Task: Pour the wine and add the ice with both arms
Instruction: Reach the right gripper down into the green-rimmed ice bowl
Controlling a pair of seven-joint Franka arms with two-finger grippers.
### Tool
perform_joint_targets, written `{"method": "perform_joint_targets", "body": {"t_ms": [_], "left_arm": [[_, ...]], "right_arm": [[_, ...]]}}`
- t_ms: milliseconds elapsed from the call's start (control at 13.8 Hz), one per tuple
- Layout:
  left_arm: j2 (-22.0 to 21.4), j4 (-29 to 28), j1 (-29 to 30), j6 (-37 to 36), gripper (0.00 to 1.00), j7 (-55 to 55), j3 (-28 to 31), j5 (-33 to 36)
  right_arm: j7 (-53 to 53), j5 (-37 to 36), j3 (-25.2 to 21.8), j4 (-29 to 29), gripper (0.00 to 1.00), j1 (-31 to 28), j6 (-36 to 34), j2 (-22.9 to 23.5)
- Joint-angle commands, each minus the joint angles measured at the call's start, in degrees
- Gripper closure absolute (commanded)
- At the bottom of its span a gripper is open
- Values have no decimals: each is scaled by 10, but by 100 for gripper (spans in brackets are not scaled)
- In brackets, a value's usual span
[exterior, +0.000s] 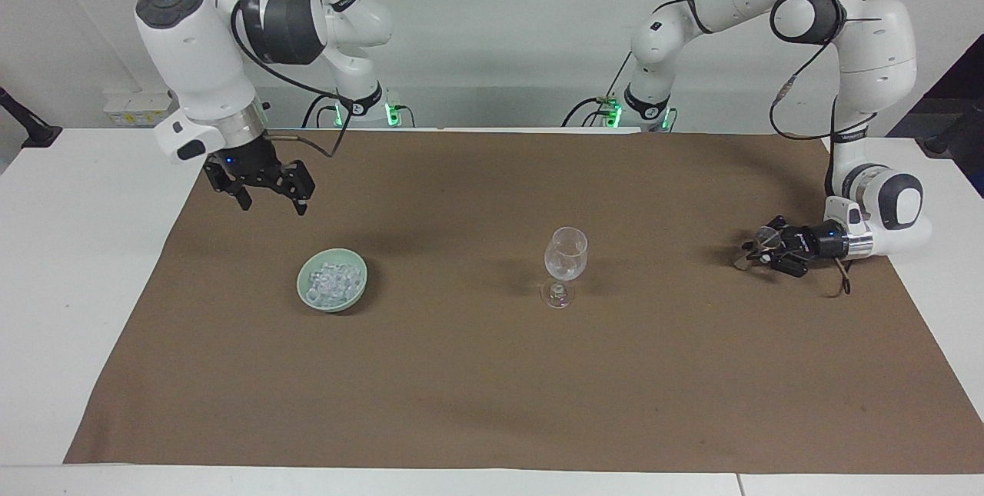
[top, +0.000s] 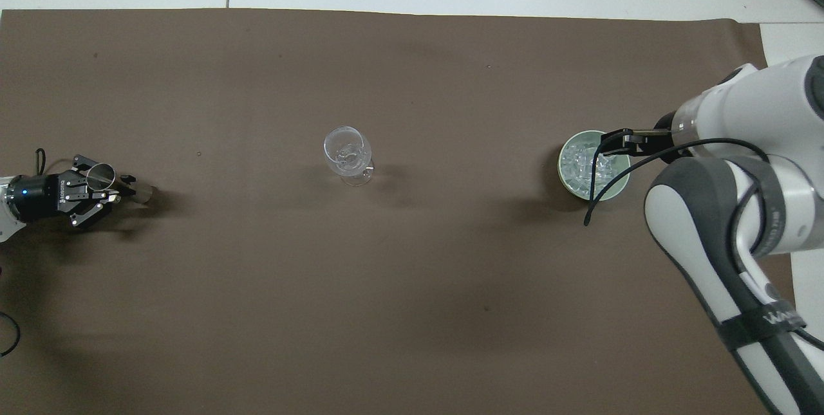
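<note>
Separate pieces (top: 577,175) lie jumbled in the pale green bowl, so the ice (top: 580,161) will come free and leave the bowl in place when I lift.
A clear stemmed glass (exterior: 566,254) (top: 347,151) stands upright mid-cloth. Toward the right arm's end sits a pale green bowl (exterior: 304,282) (top: 561,174) filled with ice (exterior: 333,281) (top: 579,169). My right gripper (exterior: 273,208) hangs open and empty in the air over the bowl; in the overhead view the right arm covers part of the bowl's rim. At the left arm's end, my left gripper (exterior: 752,254) (top: 119,184) lies level just above the cloth, shut on a small metal jigger (exterior: 765,234) (top: 101,174). Wine is out of view.
A brown cloth (exterior: 492,373) (top: 412,305) covers most of the white table (exterior: 77,250). The right arm's black cable (top: 608,190) loops over the bowl in the overhead view.
</note>
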Motion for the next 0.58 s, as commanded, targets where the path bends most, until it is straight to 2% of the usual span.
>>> {"method": "perform_joint_targets", "body": {"t_ms": [0,508], "left_arm": [[8,4,3,17,100,11,-3,-36],[9,9,-20,103,100,11,-22,-69]], "right_arm": [[-14,8,0,-34,0,-1,50,7],[-13,-1,-1,-36,0,-4,102,66]]}}
